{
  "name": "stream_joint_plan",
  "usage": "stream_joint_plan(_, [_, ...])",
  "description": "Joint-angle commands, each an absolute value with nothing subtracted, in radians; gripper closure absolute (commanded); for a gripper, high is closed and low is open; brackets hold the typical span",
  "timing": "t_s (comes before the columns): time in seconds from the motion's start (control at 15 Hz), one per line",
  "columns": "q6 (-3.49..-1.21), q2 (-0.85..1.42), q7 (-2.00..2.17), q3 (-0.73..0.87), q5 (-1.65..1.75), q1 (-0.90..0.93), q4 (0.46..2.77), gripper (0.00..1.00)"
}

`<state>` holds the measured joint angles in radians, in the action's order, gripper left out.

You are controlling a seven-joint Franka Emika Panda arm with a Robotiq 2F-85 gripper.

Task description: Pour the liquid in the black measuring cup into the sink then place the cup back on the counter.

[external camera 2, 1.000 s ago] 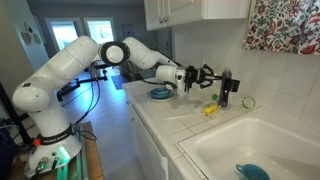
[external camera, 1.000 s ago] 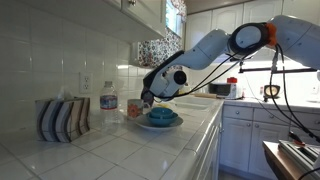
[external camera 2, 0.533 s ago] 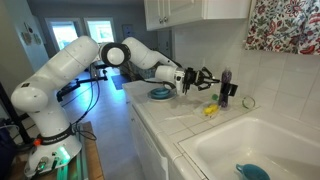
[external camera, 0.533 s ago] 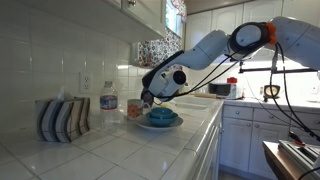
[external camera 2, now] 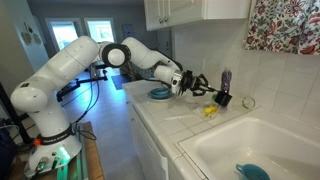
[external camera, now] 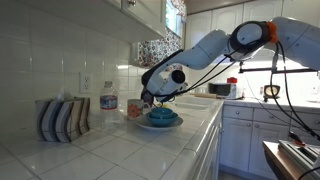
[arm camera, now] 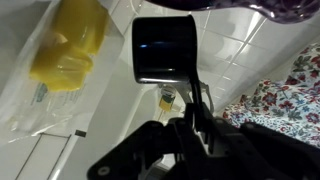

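Observation:
The black measuring cup [external camera 2: 223,99] is hanging low above the counter [external camera 2: 214,117] next to the sink. My gripper should next let go of the cup so it drops the short way onto the counter, then back away.
The black measuring cup [external camera 2: 222,98] is held by its handle just above the white tiled counter [external camera 2: 168,122], near the back wall. My gripper [external camera 2: 206,90] reaches in from the left and is shut on the handle. In the wrist view the cup [arm camera: 160,48] is seen from behind, and its thin handle runs down between my fingers [arm camera: 190,112]. The white sink [external camera 2: 205,140] lies at the right; its faucet is seen in the wrist view. In an exterior view my gripper [external camera: 147,101] hangs beyond a blue bowl, and the cup is hidden there.
A blue bowl on a plate [external camera 2: 160,94] stands on the counter under the arm. A yellow object in a clear bag [arm camera: 68,45] lies next to the cup. A purple bottle [external camera 2: 223,76] stands behind it. A blue object [external camera 2: 252,171] lies in the sink. A floral curtain [external camera 2: 285,25] hangs above.
The cup has dropped a little and tipped, and my wrist has turned with it. The arm has moved down a little.

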<state>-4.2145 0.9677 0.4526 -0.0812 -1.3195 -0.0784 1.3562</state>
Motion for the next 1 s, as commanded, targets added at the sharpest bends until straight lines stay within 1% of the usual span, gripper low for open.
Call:
stream_joint_plan(0.0, [-4.217,0.974,0.424,0.012,-1.464,-0.017,1.324,0.98])
stream_joint_plan(0.13, [-4.249,0.976,0.418,0.028,-1.514,-0.009,1.328,0.98])
stream_joint_plan(0.27, [-4.227,0.975,0.423,0.125,-1.602,0.049,1.335,0.98])
stream_joint_plan(0.47, [-4.238,0.981,0.415,0.175,-1.663,0.084,1.333,0.98])
stream_joint_plan(0.53, [-4.238,0.981,0.411,0.185,-1.672,0.094,1.332,0.76])
stream_joint_plan(0.6, [-4.238,0.985,0.405,0.197,-1.683,0.104,1.326,0.65])
stream_joint_plan(0.93, [-4.238,0.989,0.405,0.224,-1.697,0.136,1.326,0.32])
